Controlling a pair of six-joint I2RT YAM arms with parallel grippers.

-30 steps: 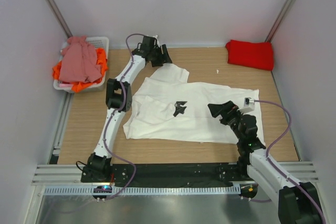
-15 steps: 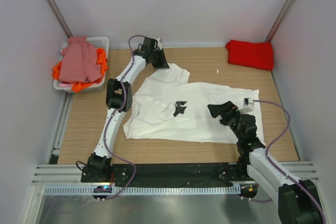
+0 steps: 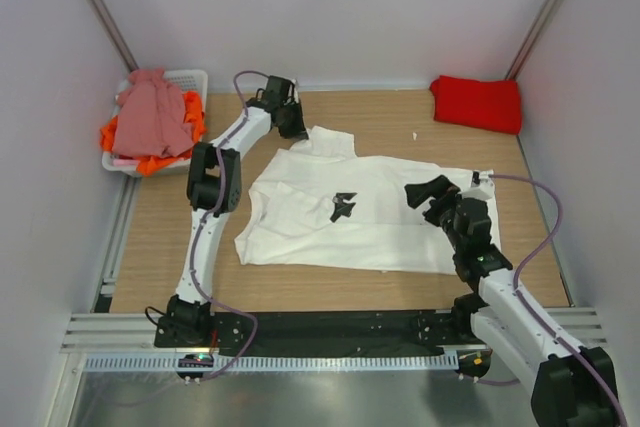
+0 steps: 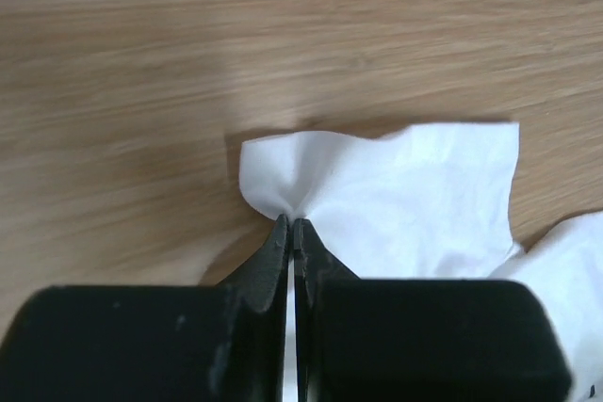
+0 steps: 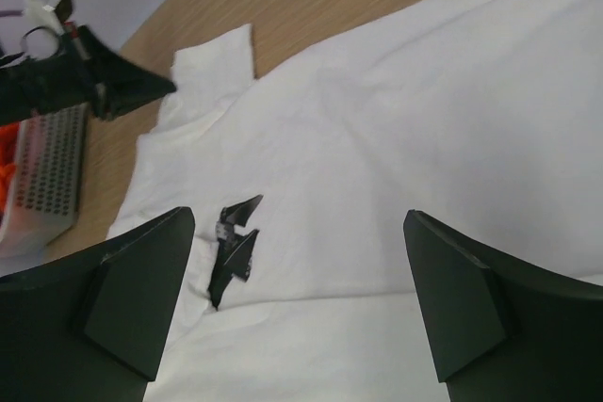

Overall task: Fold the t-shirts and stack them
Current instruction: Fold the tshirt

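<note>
The white t-shirt's hem corner (image 3: 487, 175) nearest the red t-shirt is free, while my left gripper is pinching the white t-shirt's sleeve (image 3: 328, 142). My right gripper should take hold of that corner before I fold.
A large white t-shirt (image 3: 370, 222) with a small black chest print (image 3: 343, 207) lies spread flat across the middle of the table. At its far left sleeve (image 4: 396, 185), my left gripper (image 3: 289, 123) is shut, pinching the sleeve's corner between its fingertips (image 4: 293, 224). Over the shirt's right half my right gripper (image 3: 428, 193) hangs wide open and holds nothing (image 5: 298, 251); the print (image 5: 234, 247) shows between its fingers. A folded red t-shirt (image 3: 477, 103) lies at the back right. The pink t-shirt (image 3: 150, 117) and orange t-shirt (image 3: 150, 163) are piled in the basket.
The white slotted basket (image 3: 192, 78) stands at the back left against the wall. Bare wood shows behind the white shirt and between it and the red one. A small white scrap (image 3: 415, 135) lies on the wood. Grey walls close in the left, back and right.
My left gripper has shut on the sleeve corner and drawn it slightly to the left. The right gripper has drifted a little to the right and further back, still open.
</note>
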